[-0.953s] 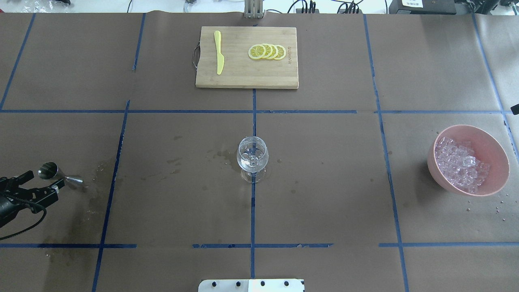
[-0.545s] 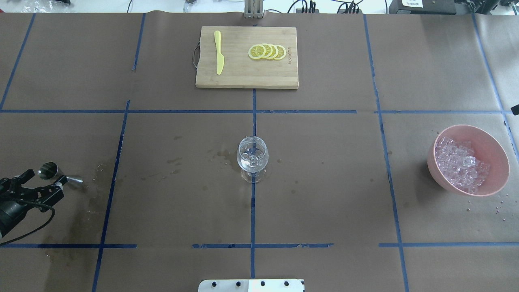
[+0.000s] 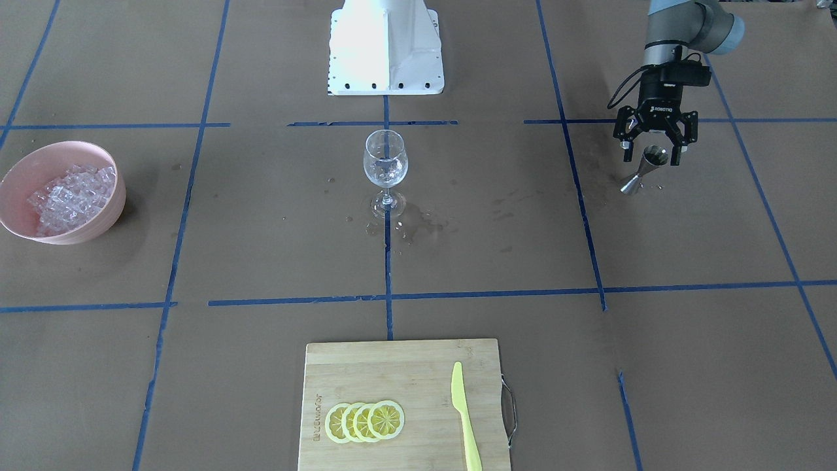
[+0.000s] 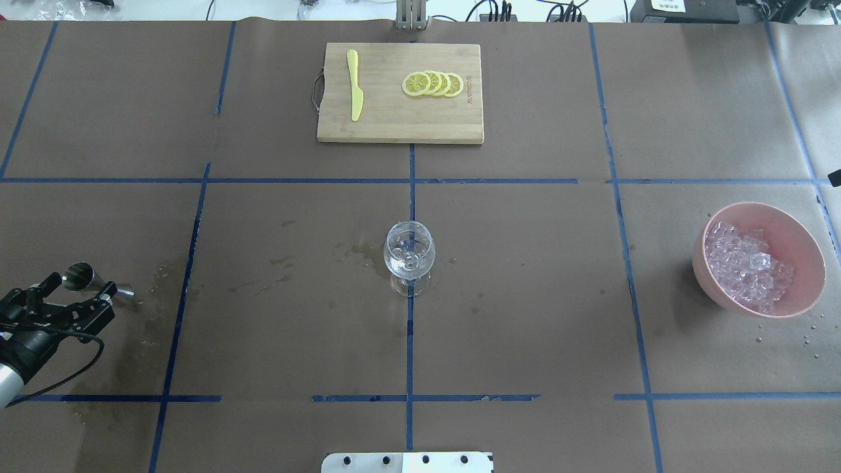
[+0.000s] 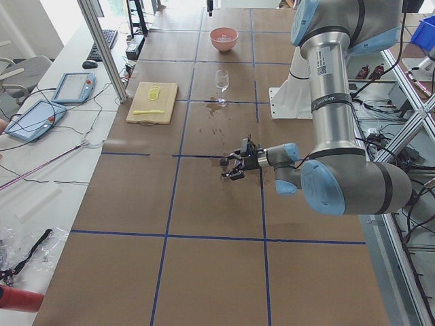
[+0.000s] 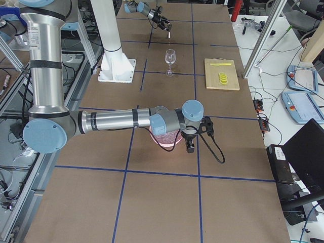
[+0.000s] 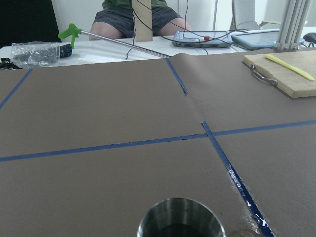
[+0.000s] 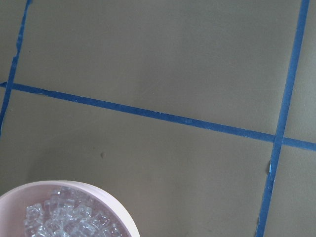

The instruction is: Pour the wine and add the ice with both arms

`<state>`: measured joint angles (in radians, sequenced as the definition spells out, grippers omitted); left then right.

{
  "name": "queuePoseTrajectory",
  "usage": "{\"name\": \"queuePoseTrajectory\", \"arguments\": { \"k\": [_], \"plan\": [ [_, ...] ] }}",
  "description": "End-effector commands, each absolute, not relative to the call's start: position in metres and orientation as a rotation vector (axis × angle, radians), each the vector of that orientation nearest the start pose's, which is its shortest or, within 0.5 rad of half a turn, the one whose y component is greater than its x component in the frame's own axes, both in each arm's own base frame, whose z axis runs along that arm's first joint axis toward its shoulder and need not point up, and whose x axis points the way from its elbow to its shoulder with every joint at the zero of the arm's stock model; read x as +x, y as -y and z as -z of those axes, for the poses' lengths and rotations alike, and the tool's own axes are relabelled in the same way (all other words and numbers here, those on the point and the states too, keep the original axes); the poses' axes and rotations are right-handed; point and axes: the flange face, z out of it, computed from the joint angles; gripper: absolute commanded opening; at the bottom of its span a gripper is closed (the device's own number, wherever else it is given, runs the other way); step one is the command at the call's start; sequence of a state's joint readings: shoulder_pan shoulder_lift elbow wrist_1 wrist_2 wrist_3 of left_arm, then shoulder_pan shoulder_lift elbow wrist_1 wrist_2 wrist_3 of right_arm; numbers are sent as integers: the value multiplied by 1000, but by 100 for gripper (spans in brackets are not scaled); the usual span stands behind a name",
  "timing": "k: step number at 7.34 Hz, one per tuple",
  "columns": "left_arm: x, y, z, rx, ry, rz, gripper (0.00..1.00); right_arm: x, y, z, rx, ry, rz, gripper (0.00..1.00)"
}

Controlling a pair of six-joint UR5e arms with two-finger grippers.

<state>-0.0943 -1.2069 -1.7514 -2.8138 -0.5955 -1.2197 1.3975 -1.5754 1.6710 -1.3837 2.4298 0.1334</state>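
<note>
My gripper will send clear wine streaming into the wine glass when I pour, because I see a dark level (image 7: 180, 230) inside the steel jigger (image 3: 646, 168).
A clear wine glass (image 4: 409, 253) stands at the table's middle with a small measure of clear wine (image 4: 407, 264) in it; it also shows in the front view (image 3: 386, 160). A steel jigger (image 4: 80, 276) stands on the table at the left. My left gripper (image 4: 79, 286) is open, its fingers on either side of the jigger's top (image 3: 644, 171). A pink bowl (image 4: 798, 230) at the right holds a heap of ice (image 4: 746, 266). My right gripper (image 6: 190, 147) hangs beside the bowl; I cannot tell whether it is open or shut. Its wrist view shows ice (image 8: 74, 217) below.
A wooden cutting board (image 4: 394, 118) at the far middle carries lemon slices (image 4: 433, 83) and a yellow knife (image 4: 355, 85). Wet patches lie around the glass (image 3: 405, 226) and near the jigger. The white pedestal (image 3: 386, 46) stands at the robot's side.
The left gripper has turned and shifted slightly right, its fingers now straddling the jigger's top. The jigger, glass and bowl have not moved.
</note>
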Motion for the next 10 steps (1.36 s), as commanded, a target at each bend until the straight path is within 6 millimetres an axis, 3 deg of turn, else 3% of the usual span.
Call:
{"name": "queuePoseTrajectory", "arguments": {
  "k": [1, 3, 7, 10],
  "plan": [
    [325, 246, -587, 1076, -731, 320, 95, -30, 505, -586, 128, 884, 157, 100],
    [337, 247, -590, 1074, -743, 341, 89, -30, 505, -585, 131, 884, 158, 100],
    [338, 246, -588, 1062, -762, 346, 53, -30, 505, -583, 134, 884, 160, 100],
    [337, 245, -591, 1048, -765, 335, 9, -30, 505, -583, 135, 885, 159, 100]
  ]
}}
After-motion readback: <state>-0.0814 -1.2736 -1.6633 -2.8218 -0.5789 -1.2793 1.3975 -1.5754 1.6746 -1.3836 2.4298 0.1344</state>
